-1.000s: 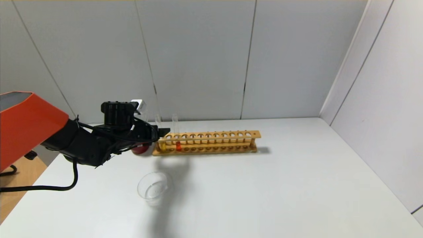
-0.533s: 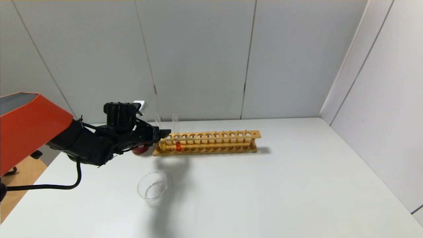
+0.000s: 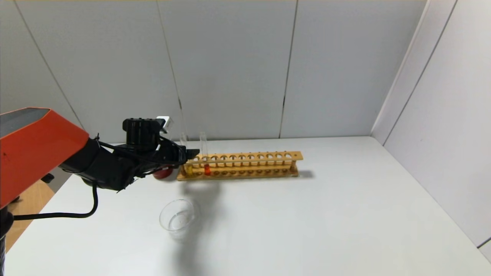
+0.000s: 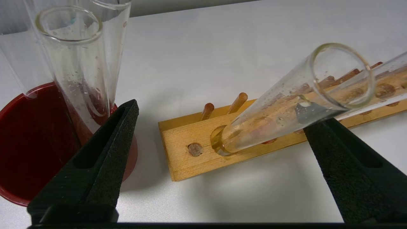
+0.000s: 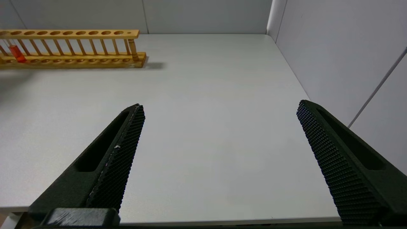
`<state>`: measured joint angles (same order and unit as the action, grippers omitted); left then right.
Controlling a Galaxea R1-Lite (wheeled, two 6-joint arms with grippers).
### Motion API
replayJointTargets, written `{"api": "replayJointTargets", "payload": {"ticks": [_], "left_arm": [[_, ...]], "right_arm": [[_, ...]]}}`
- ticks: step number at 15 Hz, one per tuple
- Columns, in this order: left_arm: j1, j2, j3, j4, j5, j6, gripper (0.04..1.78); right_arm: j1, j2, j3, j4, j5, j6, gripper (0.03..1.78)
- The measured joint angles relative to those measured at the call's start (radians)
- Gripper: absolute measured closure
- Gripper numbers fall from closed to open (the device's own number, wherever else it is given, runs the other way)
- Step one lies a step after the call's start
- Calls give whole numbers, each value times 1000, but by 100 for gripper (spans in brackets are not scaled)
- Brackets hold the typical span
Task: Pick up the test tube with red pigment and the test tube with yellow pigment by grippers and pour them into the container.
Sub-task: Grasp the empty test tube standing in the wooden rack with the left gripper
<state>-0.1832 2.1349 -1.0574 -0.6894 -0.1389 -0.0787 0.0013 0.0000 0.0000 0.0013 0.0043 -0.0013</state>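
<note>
The test tube with yellow pigment (image 3: 183,138) shows a short yellow band low down (image 3: 189,170), so I expect the yellow pigment to form just a shallow pool when I pour.
The wooden rack (image 3: 245,165) holds the test tube with yellow pigment (image 3: 188,168) in its leftmost hole and the test tube with red pigment (image 3: 207,168) a little to its right. My left gripper (image 3: 190,153) is open at the rack's left end. In the left wrist view the gripper (image 4: 219,117) has its jaws wide apart, and the yellow tube's upper part (image 4: 286,105) lies between them, close to one finger (image 4: 346,162). The clear glass container (image 3: 177,218) stands nearer on the table. My right gripper (image 5: 221,106) is open and empty over the table's near edge, far from the rack (image 5: 70,47).
A dark red cup (image 3: 163,173) with colourless tubes (image 4: 76,63) stands just left of the rack, beside my left gripper's other finger (image 4: 105,159). The white table (image 3: 326,222) is walled at the back and on the right.
My left arm has crept forward and to the right, bringing the open gripper closer around the yellow tube. The tubes, rack and container have not moved.
</note>
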Motion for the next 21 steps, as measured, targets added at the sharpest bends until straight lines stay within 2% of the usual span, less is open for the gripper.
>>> {"api": "replayJointTargets", "payload": {"ticks": [18,21], "left_arm": [[-15,35,-32,-10,32,26,8],[-15,36,-37,-9,34,26,25]], "right_arm": [[0,0,0,0,0,0,6],[0,0,0,0,0,0,6]]}}
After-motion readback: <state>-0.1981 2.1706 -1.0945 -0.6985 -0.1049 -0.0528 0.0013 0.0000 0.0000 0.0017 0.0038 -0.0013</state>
